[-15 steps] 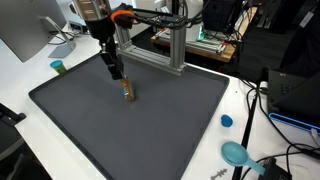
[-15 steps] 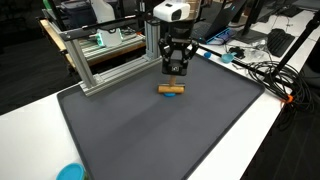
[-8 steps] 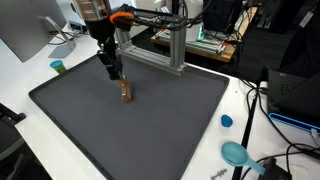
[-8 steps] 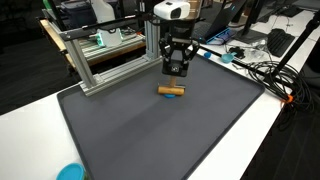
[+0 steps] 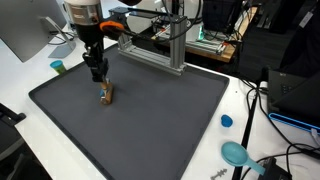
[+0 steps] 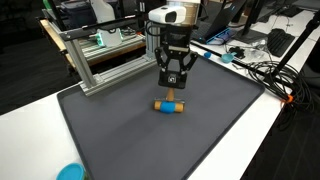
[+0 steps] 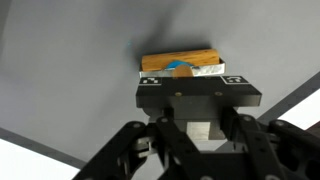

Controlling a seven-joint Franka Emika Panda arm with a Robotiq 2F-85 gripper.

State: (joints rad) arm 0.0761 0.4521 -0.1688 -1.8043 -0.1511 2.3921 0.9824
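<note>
My gripper should lift the wooden block clear, turn it and bring it down across the blue piece, because the wooden block lies at the blue piece's edge.
A small wooden block with a blue piece against its side sits directly under my gripper over the dark mat. The fingers come together on the block's upright wooden handle, so the gripper is shut on the block. An exterior view shows the block below the gripper, near the mat's left part. In the wrist view the block and its blue piece show just past the black gripper housing, which hides the fingertips. Whether the block touches the mat I cannot tell.
An aluminium frame stands along the mat's far edge. On the white table lie a blue cap, a teal dish, a small teal cup and cables. A monitor stands at one corner.
The gripper and the block have moved together across the mat, leftward in one exterior view and toward the camera in the other. The jaws stay shut.
</note>
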